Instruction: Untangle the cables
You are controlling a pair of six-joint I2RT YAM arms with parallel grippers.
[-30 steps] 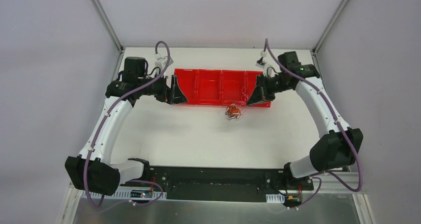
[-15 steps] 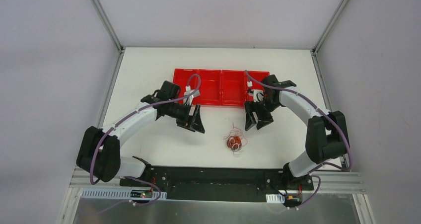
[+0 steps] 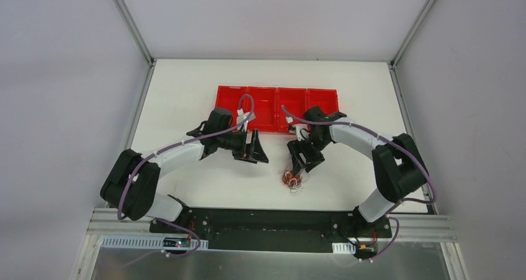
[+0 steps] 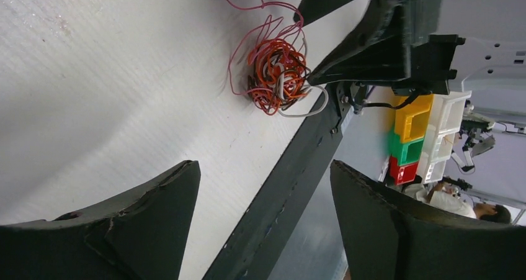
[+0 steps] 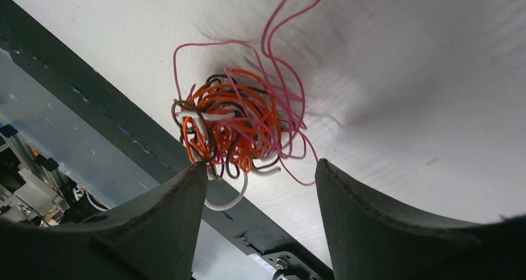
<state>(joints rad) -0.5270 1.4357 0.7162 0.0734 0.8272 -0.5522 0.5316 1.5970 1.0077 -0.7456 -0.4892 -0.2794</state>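
My left gripper needs to hold up the ball of cables [image 3: 291, 179] while my right gripper pulls the white wire [image 5: 224, 208], because the ball lies loose and both grippers are open.
The cables [image 3: 291, 179] are one small ball of thin red, orange, white and dark wires, with loose pink loops, lying on the white table near its front edge. My right gripper [image 3: 302, 166] hangs just behind and above the ball, open. In the right wrist view the cables [image 5: 232, 121] sit just ahead of the right gripper [image 5: 260, 165]; its left fingertip [image 5: 195, 174] overlaps the ball's edge and nothing is gripped. My left gripper [image 3: 257, 158] is open, a short way left of the ball. From the left gripper [image 4: 263, 165] the cables [image 4: 277, 75] lie well ahead.
A red tray [image 3: 260, 100] with several compartments lies at the back of the table. The black base plate [image 3: 273, 221] runs along the near edge, close to the tangle. In the left wrist view the right arm [image 4: 384, 44] stands right behind the tangle.
The tangle has gone from beside the red tray to near the front edge. Both grippers left the tray and came toward the middle; the right one, now open, is close over the tangle.
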